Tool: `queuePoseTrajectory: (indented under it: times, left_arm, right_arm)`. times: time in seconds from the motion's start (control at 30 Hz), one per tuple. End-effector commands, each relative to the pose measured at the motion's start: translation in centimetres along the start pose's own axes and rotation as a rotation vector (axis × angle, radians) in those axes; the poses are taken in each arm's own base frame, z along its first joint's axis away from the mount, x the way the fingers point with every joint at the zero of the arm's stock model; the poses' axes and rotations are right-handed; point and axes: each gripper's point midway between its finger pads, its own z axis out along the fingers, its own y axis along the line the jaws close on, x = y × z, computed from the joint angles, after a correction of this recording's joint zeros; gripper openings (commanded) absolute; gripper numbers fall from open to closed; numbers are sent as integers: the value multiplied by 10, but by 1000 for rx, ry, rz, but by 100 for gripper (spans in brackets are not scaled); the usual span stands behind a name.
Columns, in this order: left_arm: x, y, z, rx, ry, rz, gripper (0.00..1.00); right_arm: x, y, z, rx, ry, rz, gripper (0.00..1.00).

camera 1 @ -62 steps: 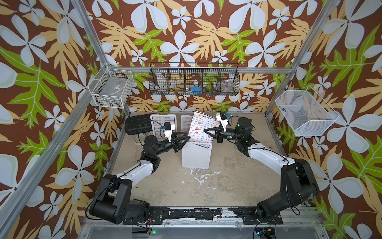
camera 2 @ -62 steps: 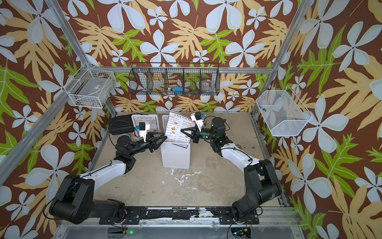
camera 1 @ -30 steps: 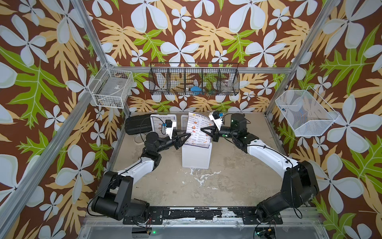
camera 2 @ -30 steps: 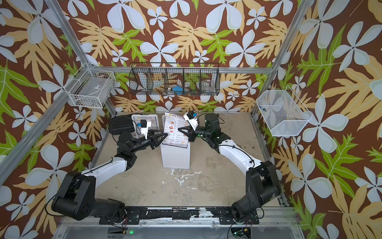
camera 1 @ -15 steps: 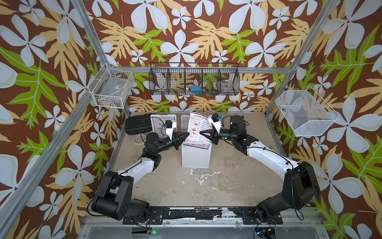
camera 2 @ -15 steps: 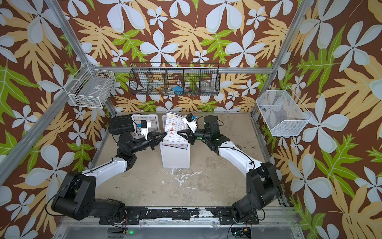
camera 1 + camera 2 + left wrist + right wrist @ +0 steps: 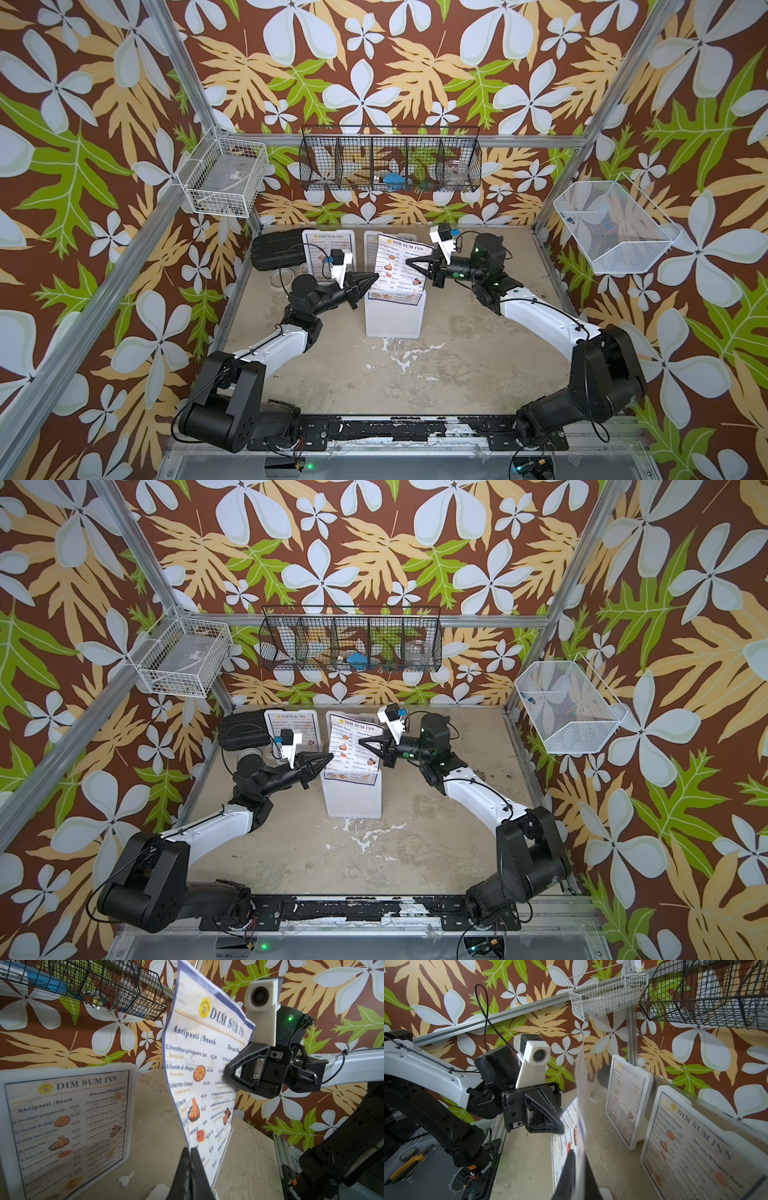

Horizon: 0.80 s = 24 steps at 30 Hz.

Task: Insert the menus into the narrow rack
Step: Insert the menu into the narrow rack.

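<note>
My left gripper is pinching the menu's side (image 7: 379,276) above the rack's opening. I should open that gripper so the menu can slide down into the rack (image 7: 395,300).
One menu (image 7: 399,266) (image 7: 353,746) stands nearly upright over the white narrow rack (image 7: 392,320) (image 7: 353,800), its bottom edge at the rack's top opening. My left gripper (image 7: 376,276) (image 7: 191,1149) is shut on the menu's (image 7: 201,1076) left edge, low down. Opposite it, my right gripper (image 7: 407,262) (image 7: 576,1152) is shut on the right edge, and the sheet (image 7: 580,1095) shows edge-on in the right wrist view. Two more menus (image 7: 627,1103) (image 7: 695,1157) lean on white panels at the back wall, one of them behind the left gripper (image 7: 328,253).
A black device (image 7: 274,251) and a clear round dish (image 7: 280,276) sit at the back left. On the walls hang a white wire basket (image 7: 226,176), a black wire basket (image 7: 390,164) and a white mesh basket (image 7: 611,226).
The right gripper has carried the menu left and down over the rack, and it now stands more upright. The left gripper has shut on the menu's left edge.
</note>
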Motion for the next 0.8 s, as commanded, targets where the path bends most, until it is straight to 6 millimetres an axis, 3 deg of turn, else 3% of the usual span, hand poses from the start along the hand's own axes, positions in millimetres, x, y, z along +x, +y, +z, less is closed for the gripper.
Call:
queuePoseTrajectory:
  times: [0.0, 0.27, 0.5, 0.77]
  left_arm:
    - [-8, -3, 1, 8, -18, 27, 12]
    - [-18, -4, 5, 17, -25, 35, 34]
    - [-19, -2, 7, 18, -22, 35, 37]
    - [-17, 0, 9, 23, -17, 30, 35]
  right_arm:
    - [-3, 6, 2, -37, -9, -17, 2]
    - [14, 7, 7, -27, 23, -18, 0]
    - [23, 18, 10, -50, 28, -22, 0]
    - [18, 31, 6, -89, 15, -34, 0]
